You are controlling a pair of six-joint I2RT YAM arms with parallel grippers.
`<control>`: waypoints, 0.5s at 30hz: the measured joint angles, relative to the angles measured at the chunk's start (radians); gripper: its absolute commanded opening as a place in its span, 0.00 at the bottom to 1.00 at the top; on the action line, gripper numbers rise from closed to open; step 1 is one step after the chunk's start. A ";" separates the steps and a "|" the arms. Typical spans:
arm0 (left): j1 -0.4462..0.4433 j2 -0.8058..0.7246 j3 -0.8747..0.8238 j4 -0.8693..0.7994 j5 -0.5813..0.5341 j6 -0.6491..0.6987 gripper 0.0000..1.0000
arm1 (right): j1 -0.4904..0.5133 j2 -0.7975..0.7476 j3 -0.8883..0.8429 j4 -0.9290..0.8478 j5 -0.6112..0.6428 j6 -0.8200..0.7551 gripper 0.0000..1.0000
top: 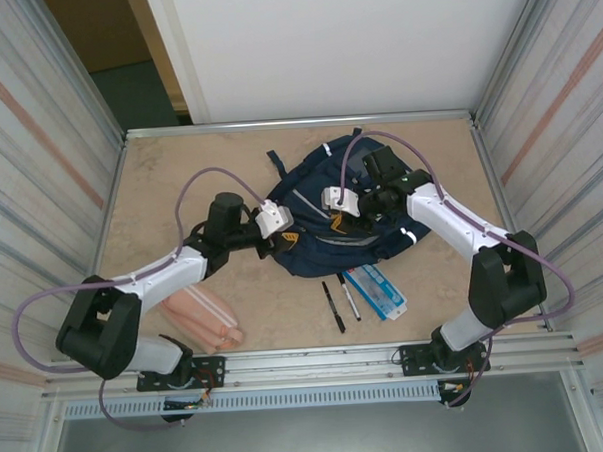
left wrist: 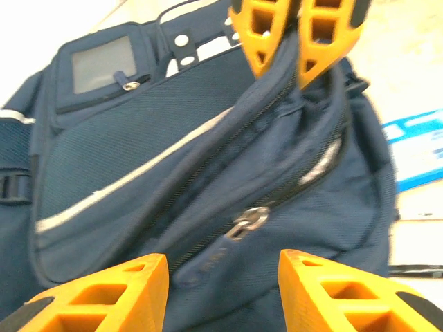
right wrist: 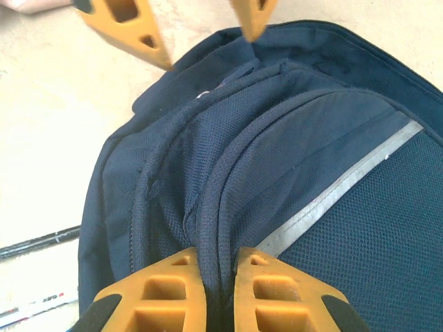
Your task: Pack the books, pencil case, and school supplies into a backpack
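Next, I back away, realign and pinch the tab before pulling the zipper open, as the zipper pull's tab [left wrist: 202, 267] lies slanted beside one finger of my left gripper.
The navy backpack [top: 370, 198] lies in the middle of the table. My right gripper [right wrist: 218, 254] is shut on a raised ridge of its fabric beside the zipper; from the left wrist camera the right gripper [left wrist: 285, 77] pinches that fold from the far side. My left gripper [left wrist: 221, 266] is open at the bag's near-left edge, and a metal zipper pull [left wrist: 250, 221] lies just past its fingertips, untouched. The pink pencil case [top: 200, 318] rests front left. A black pen, a white pen [top: 341, 302] and the blue-and-white box [top: 376, 290] lie in front of the bag. The books are out of view.
Metal rails and ribbed walls [top: 39, 177] close in the table on both sides. Bare tabletop [top: 179, 176] stretches left of the bag and behind it. The box [left wrist: 419, 149] sits close to the bag's front edge.
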 measured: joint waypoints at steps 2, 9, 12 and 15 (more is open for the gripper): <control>-0.005 0.018 -0.003 0.042 -0.060 0.050 0.42 | 0.000 -0.006 -0.005 -0.005 0.000 0.000 0.00; -0.006 0.055 -0.013 0.111 -0.091 0.154 0.29 | 0.000 -0.007 -0.005 -0.013 -0.005 -0.003 0.00; -0.011 0.058 -0.026 0.139 -0.075 0.174 0.26 | 0.000 -0.007 -0.005 -0.014 -0.005 -0.003 0.00; -0.028 0.058 -0.039 0.154 -0.063 0.206 0.25 | 0.000 -0.007 -0.005 -0.014 -0.004 -0.003 0.00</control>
